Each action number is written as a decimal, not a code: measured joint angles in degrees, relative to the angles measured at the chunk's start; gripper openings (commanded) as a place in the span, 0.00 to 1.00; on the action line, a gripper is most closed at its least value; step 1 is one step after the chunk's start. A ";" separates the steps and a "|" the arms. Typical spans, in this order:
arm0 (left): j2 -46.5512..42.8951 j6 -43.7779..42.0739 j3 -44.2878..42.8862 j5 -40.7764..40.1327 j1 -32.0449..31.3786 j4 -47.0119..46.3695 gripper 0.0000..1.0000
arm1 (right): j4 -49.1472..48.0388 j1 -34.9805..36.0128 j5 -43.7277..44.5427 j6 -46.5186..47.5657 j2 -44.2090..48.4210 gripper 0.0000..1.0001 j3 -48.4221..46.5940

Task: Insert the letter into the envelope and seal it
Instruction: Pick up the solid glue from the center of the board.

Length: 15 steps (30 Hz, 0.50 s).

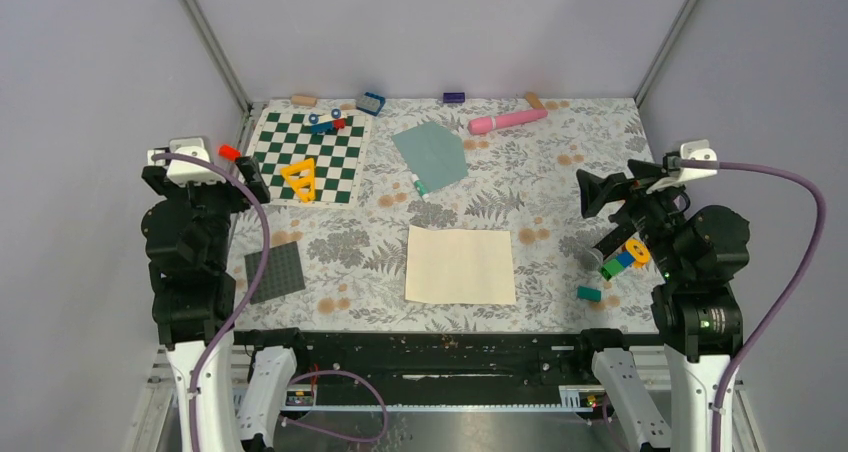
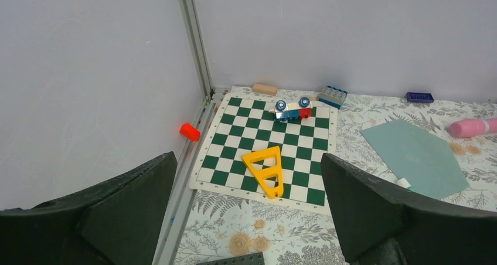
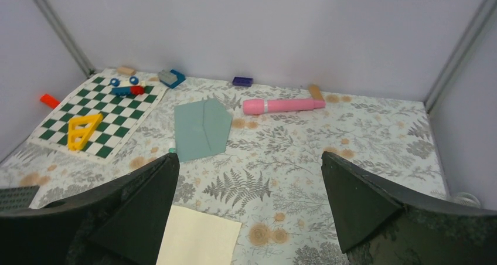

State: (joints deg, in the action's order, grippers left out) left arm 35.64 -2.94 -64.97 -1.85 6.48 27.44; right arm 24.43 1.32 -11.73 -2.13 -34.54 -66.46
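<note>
The green glue stick is uncovered next to the envelope. I keep moving my open right gripper toward it until the fingers can close across the stick's body.
The cream letter (image 1: 461,264) lies flat on the floral cloth near the front middle; its far corner shows in the right wrist view (image 3: 199,240). Behind it lies the grey-teal envelope (image 1: 432,154), five-sided and flat, also visible from both wrists (image 2: 417,156) (image 3: 201,128). My left gripper (image 1: 243,175) hangs open at the left edge, raised over the chequered board's near corner, with nothing between its fingers (image 2: 249,186). The right gripper (image 1: 600,192) is open too, held up at the right side, well clear of both papers (image 3: 249,183).
A green-and-white chequered board (image 1: 312,155) at back left carries a yellow triangle frame (image 1: 300,179) and a small toy car (image 1: 327,122). A dark studded plate (image 1: 274,272) lies front left. A pink cylinder (image 1: 507,121) lies at the back. Coloured bricks (image 1: 622,260) sit under the right arm.
</note>
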 measured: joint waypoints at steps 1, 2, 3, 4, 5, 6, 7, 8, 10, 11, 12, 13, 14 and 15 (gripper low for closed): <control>0.11 -0.02 0.13 0.13 0.11 -0.09 0.99 | -0.48 0.00 -1.09 0.26 -0.09 0.98 0.68; 0.13 -0.02 0.28 0.20 0.22 -0.09 0.99 | -1.09 0.00 -2.05 0.39 -0.11 0.98 1.36; 0.13 -0.02 0.55 0.26 0.33 -0.11 0.99 | -1.86 0.00 -3.26 0.57 -0.09 0.98 2.36; 0.11 -0.04 0.76 0.35 0.42 -0.07 0.99 | -2.58 0.00 -4.59 0.66 -0.09 0.98 3.43; 0.13 -0.04 0.92 0.63 0.48 -0.07 0.99 | -3.08 0.00 -5.64 0.72 -0.17 0.98 4.35; 0.17 -0.07 1.03 1.11 0.55 -0.02 0.99 | -3.61 0.00 -6.49 0.76 -0.26 0.98 5.38; 0.22 -0.11 1.05 1.62 0.59 -0.04 0.99 | -4.02 0.00 -7.23 0.79 -0.35 0.98 6.19; 0.28 -0.28 1.05 2.62 0.59 -0.07 0.99 | -4.37 0.00 -7.76 0.81 -0.48 0.98 6.95; 0.48 -0.85 1.07 4.57 0.59 -0.09 0.99 | -5.03 0.00 -8.46 0.85 -0.55 0.98 8.24; 0.52 -1.27 1.14 5.31 0.59 -0.13 0.99 | -5.70 0.00 -8.63 0.94 -0.48 0.98 8.98; 0.55 -1.77 1.38 6.25 0.59 -0.17 0.99 | -6.36 0.00 -8.83 0.98 -0.37 0.98 9.68; 0.52 -2.23 1.79 6.93 0.59 -0.26 0.99 | -7.28 0.00 -8.90 1.03 -0.15 0.98 10.69; 0.48 -2.67 2.27 7.52 0.61 -0.33 0.99 | -7.85 0.00 -8.94 1.03 -0.04 0.98 11.52; 0.48 -2.93 2.82 7.89 0.61 -0.46 0.99 | -8.26 0.00 -8.94 1.03 0.02 0.98 12.15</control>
State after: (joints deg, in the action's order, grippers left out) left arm 36.12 -5.87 -62.15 6.04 7.09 26.98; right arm 16.16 1.32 -20.67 -1.10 -34.52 -54.30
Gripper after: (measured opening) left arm 0.988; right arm 0.985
